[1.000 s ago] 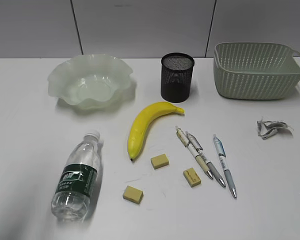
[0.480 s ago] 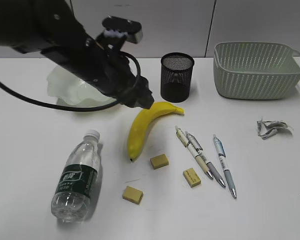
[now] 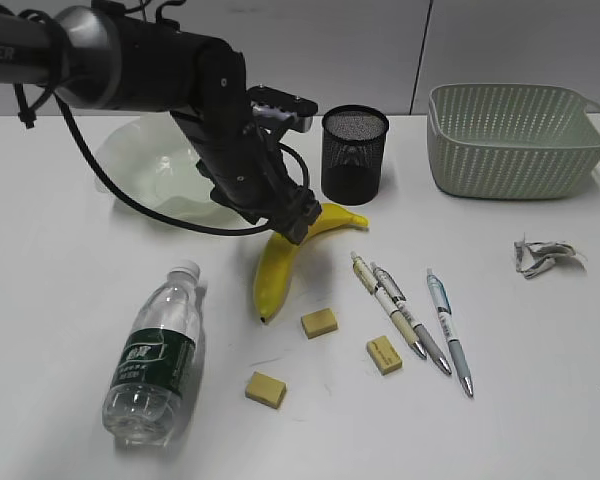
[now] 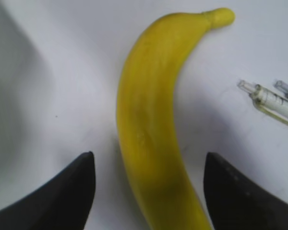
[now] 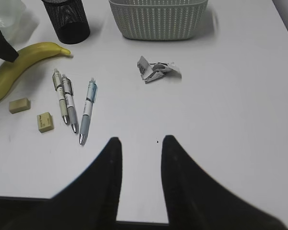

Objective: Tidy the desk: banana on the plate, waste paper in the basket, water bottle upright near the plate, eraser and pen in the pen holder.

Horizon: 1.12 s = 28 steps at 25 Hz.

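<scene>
I expect the banana's stem end (image 3: pixel 360 221) to lean over the plate's rim when I lower it, since the yellow banana is almost as long as the plate (image 3: pixel 148 160).
The yellow banana (image 3: pixel 272 275) lies on the white desk (image 3: pixel 60 290) between the plate and the pens. My left gripper (image 3: pixel 296 226) is open over its upper half; in the left wrist view the gripper (image 4: pixel 148 158) has one jaw on each side of the banana (image 4: pixel 149 96), apart from it. The pale-green plate (image 3: pixel 130 160) is partly hidden behind the left arm. The water bottle (image 3: pixel 155 360) lies on its side at the front left. The waste paper (image 3: pixel 545 255) lies at the right. My right gripper (image 5: pixel 141 139) is open and empty above bare desk.
The black mesh pen holder (image 3: pixel 354 155) stands just right of the left gripper. The sage-green basket (image 3: pixel 515 140) stands at the back right. Three pens (image 3: pixel 410 320) and three yellow erasers (image 3: pixel 319 322) lie in front of the banana.
The left arm has come into view from the left and moved down and right, from beside the plate to the banana's upper half. Nothing on the desk has moved.
</scene>
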{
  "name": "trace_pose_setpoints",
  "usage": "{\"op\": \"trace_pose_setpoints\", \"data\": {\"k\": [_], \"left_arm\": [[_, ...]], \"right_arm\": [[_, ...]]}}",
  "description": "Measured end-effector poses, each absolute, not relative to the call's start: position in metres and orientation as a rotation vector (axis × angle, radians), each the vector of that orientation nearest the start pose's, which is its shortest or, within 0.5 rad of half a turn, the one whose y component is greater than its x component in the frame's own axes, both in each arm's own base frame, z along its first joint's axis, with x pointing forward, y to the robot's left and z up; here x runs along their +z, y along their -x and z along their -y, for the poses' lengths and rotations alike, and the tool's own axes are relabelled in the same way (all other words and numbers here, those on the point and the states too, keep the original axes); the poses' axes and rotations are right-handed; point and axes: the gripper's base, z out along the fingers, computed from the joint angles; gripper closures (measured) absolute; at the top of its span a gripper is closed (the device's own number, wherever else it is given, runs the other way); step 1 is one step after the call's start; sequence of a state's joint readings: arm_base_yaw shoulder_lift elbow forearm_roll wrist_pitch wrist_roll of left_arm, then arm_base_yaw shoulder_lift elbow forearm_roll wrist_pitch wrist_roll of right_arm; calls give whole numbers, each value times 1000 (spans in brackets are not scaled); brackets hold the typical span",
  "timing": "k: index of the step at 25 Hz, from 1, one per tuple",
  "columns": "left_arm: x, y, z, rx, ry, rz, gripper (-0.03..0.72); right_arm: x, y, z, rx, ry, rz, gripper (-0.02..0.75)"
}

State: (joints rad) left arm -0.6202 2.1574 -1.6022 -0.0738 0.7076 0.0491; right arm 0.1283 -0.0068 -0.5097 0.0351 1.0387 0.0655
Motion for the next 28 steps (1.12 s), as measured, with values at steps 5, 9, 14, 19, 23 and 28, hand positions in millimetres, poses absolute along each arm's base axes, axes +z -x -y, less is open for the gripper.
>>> {"op": "trace_pose_setpoints", "data": {"k": [5, 9, 14, 19, 23, 28], "left_arm": [[138, -371, 270, -211, -858, -2681, 160], [124, -370, 270, -195, -870, -2725, 237], [130, -368, 271, -221, -851, -2743, 358], [178, -363, 272, -347, -768, -2679, 358], [225, -364, 255, -275, -781, -2551, 358], [236, -407, 186, -148, -594, -2507, 358]], "right_arm": [[282, 7, -2, 167, 65, -2008, 502], [282, 7, -2, 167, 65, -2008, 502], [282, 7, -2, 167, 65, -2008, 502], [282, 7, -2, 167, 65, -2008, 502], [282, 7, -2, 167, 65, -2008, 502], [282, 7, -2, 167, 65, -2008, 502]]}}
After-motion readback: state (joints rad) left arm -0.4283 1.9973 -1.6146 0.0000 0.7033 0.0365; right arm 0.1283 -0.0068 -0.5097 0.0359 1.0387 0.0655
